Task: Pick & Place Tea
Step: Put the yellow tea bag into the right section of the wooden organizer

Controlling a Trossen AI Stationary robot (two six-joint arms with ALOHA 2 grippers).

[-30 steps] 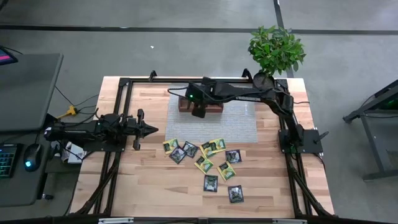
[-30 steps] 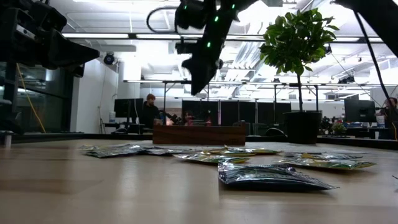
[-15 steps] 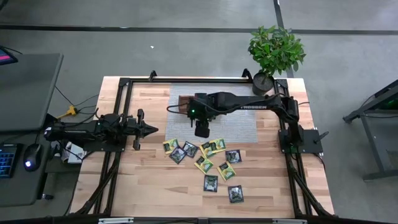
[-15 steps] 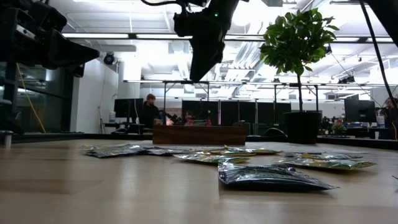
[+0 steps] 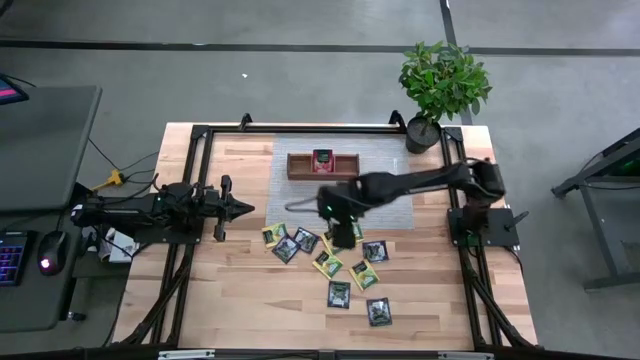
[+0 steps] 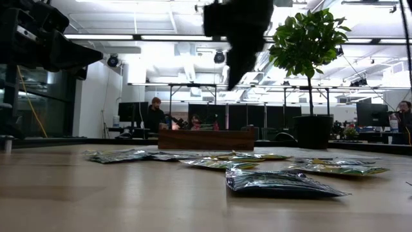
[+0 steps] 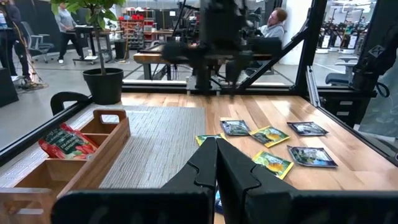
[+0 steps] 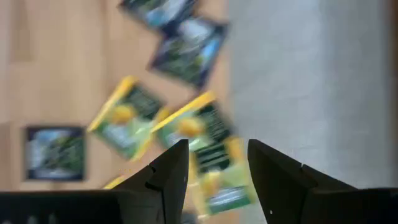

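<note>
My open right gripper should keep going toward the yellow-green packet beside the dark packet nearest the plant until the fingers straddle its edge facing the wooden organizer, because the yellow-green packet is uncovered.
Several tea packets, yellow-green and dark, lie flat and scattered on the wooden table's near half; they also show in the low view. One red packet lies in the middle compartment of the brown wooden tray, also seen in the left wrist view. My right gripper hangs open above the far edge of the scattered packets. In its wrist view a yellow-green packet lies beneath the fingers. My left gripper waits shut at the table's left, above the wood.
A potted plant stands at the far right corner. A grey mat lies under the tray. Black frame rails run along the table's left, right and far sides. People show in the room beyond.
My right gripper has swung from above the tray toward the table's near edge and now hangs over the scattered packets. The tray, covered by the arm before, now shows whole with the red packet in its middle compartment.
</note>
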